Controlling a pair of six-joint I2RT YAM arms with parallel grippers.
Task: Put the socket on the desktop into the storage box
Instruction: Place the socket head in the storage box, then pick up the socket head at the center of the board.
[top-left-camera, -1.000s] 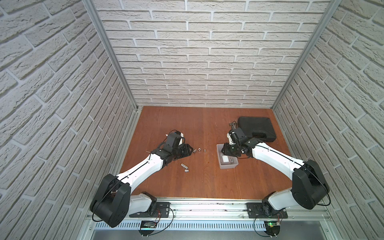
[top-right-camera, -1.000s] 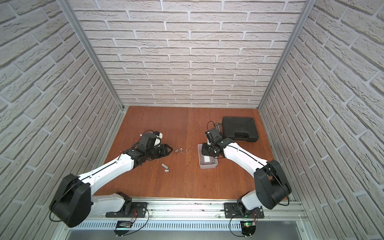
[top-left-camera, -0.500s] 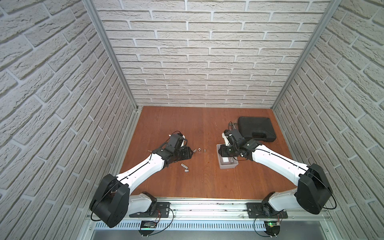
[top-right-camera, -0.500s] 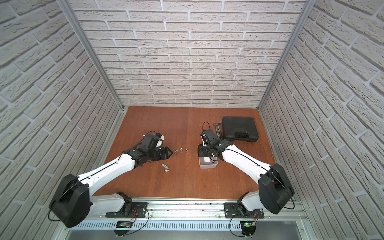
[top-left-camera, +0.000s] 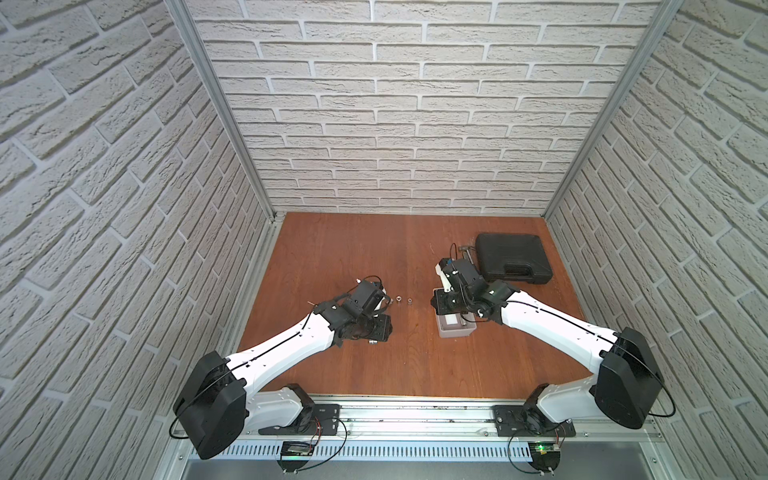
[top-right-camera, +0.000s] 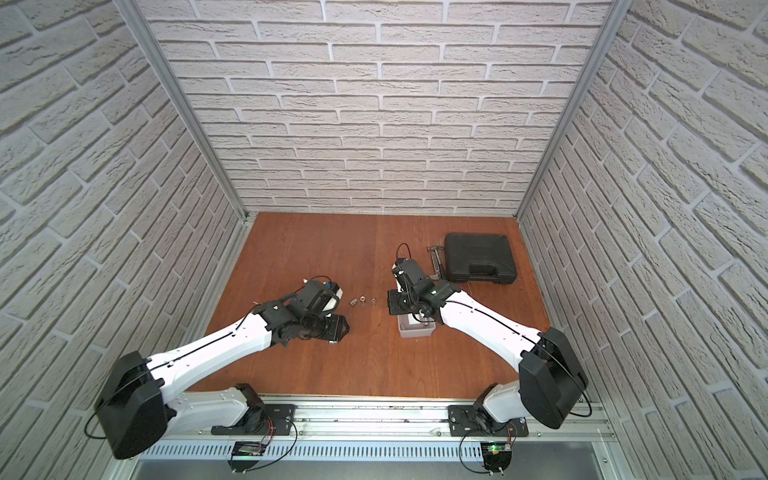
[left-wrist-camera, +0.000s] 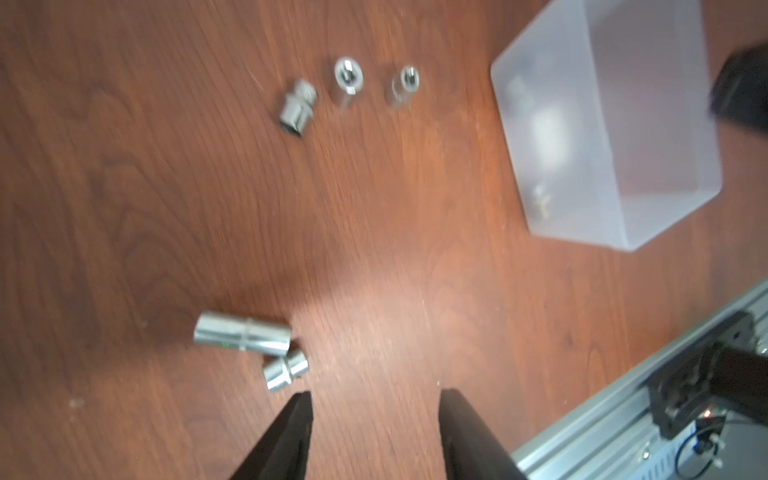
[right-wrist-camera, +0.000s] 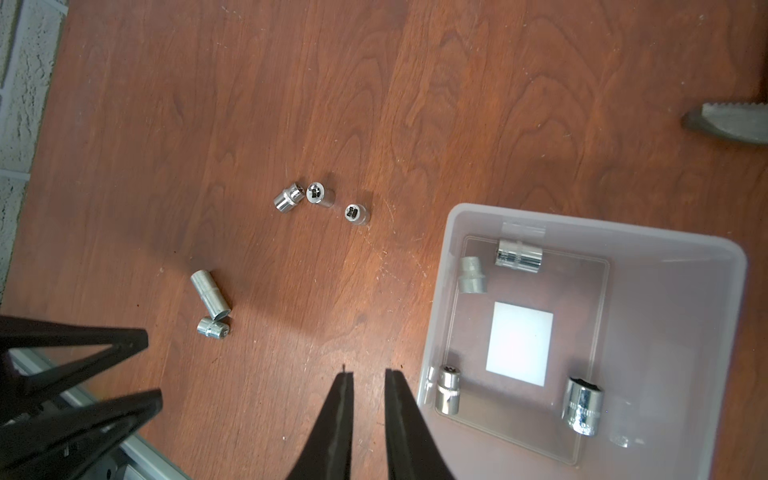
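Note:
The short socket is far from my right gripper, its side resting against the long socket, so next my left gripper pinches the short socket by its ends.
Five silver sockets lie on the reddish-brown desktop. Three small ones sit in a row. Nearer the front, a long socket touches a short one. The translucent storage box holds several more sockets round its white patch. My left gripper is open and empty, its tips still well above the desk. My right gripper is slightly open and empty, over bare wood at the box's left wall.
A black tool case lies at the back right with a metal hand tool beside it. An aluminium rail runs along the front edge. Brick-patterned walls enclose the other three sides.
My right gripper has narrowed and swung left from above the box to its left edge. My left gripper has opened wider and moved toward the front pair of sockets.

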